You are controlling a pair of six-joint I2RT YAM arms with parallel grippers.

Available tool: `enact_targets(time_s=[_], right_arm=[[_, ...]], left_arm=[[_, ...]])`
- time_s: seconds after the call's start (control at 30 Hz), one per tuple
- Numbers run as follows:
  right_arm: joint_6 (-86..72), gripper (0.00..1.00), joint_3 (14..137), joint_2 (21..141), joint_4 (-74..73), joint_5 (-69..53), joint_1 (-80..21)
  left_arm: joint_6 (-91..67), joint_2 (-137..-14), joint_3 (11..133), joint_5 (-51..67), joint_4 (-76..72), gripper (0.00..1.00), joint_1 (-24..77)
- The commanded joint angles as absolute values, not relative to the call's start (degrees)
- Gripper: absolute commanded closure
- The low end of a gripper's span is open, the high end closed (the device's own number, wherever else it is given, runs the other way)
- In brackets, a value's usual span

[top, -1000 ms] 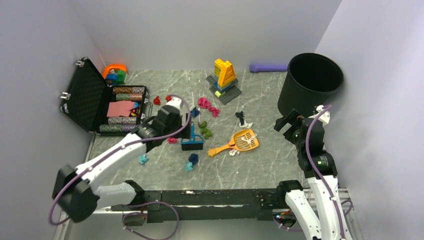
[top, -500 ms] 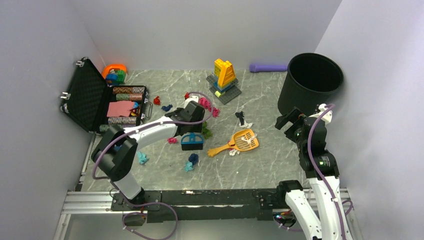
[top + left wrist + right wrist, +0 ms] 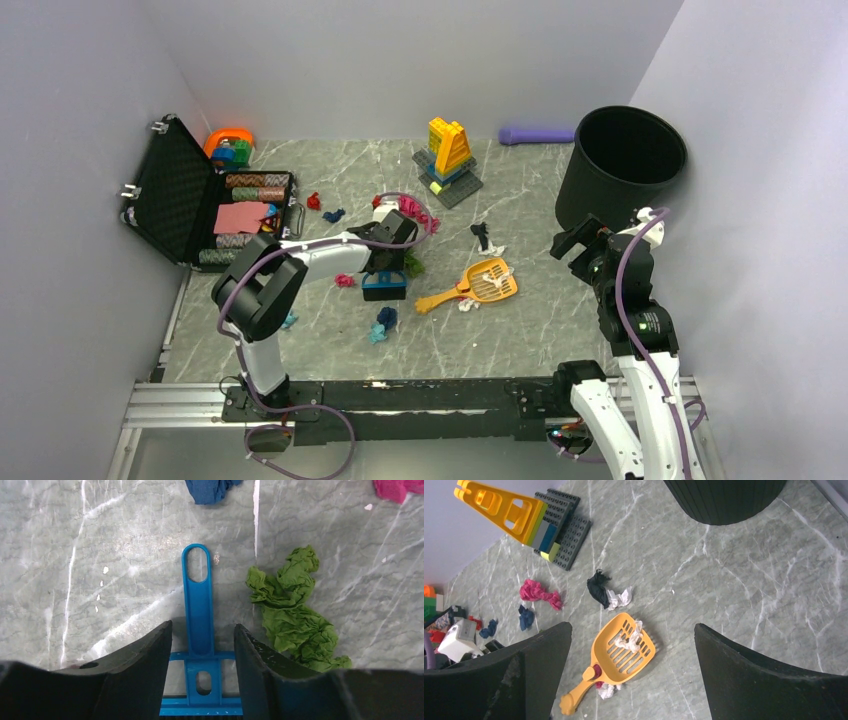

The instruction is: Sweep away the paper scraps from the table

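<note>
The orange scoop's handle (image 3: 437, 300) points toward my left gripper, so next my left gripper passes the blue hand brush (image 3: 384, 287) to my right gripper before taking the scoop.
Paper scraps lie over the grey-green table (image 3: 530, 320): a pink wad (image 3: 415, 212), a green wad (image 3: 412, 265), a black one (image 3: 481, 235), blue and teal ones (image 3: 382, 322), a teal one (image 3: 288, 320). My left gripper (image 3: 388, 250) hangs open over a blue hand brush (image 3: 384, 285). In the left wrist view its jaws (image 3: 202, 627) stand either side of the brush handle (image 3: 198, 605) with gaps, and the green wad (image 3: 292, 615) lies to the right. My right gripper (image 3: 575, 245) is open and empty. Its wrist view (image 3: 632, 626) looks down on an orange scoop (image 3: 616, 662) holding a white wad (image 3: 629, 640).
A tall black bin (image 3: 620, 165) stands at the back right, next to my right gripper. An open black case (image 3: 190, 205) with poker chips is at the left. A yellow-orange brick build (image 3: 448, 155) and a purple object (image 3: 537, 135) are at the back. A black rail (image 3: 400, 395) runs along the near edge.
My left arm folded in and its gripper moved right, from left of the brush to over its handle. The brush, scoop and scraps stayed put. The right arm barely moved.
</note>
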State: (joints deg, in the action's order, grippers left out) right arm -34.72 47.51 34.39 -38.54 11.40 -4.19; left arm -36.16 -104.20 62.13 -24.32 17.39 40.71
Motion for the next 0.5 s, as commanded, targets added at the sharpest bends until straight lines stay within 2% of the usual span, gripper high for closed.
enact_targets(time_s=[0.0,0.13,0.2,0.3,0.47], right_arm=[[-35.39,0.05,49.01,34.26,-37.74,10.39,-4.17],[-35.4,0.06,48.87,34.94,-37.62,9.59,-4.2],[-35.37,0.06,49.16,35.76,-38.06,9.13,-4.25],[-35.5,0.06,49.28,37.34,-38.08,7.49,-4.21],[-33.83,0.06,49.88,39.94,-37.13,2.93,-4.21]], left_arm=[[-37.97,-105.68,63.19,-25.14,16.07,0.52,40.9],[-37.63,-104.99,62.46,-24.75,15.77,0.69,40.95],[-37.42,-103.97,61.96,-24.74,15.94,0.71,40.96],[-36.52,-101.88,60.65,-24.7,15.64,0.81,40.94],[-33.93,-96.96,57.96,-22.72,14.33,0.81,40.94]])
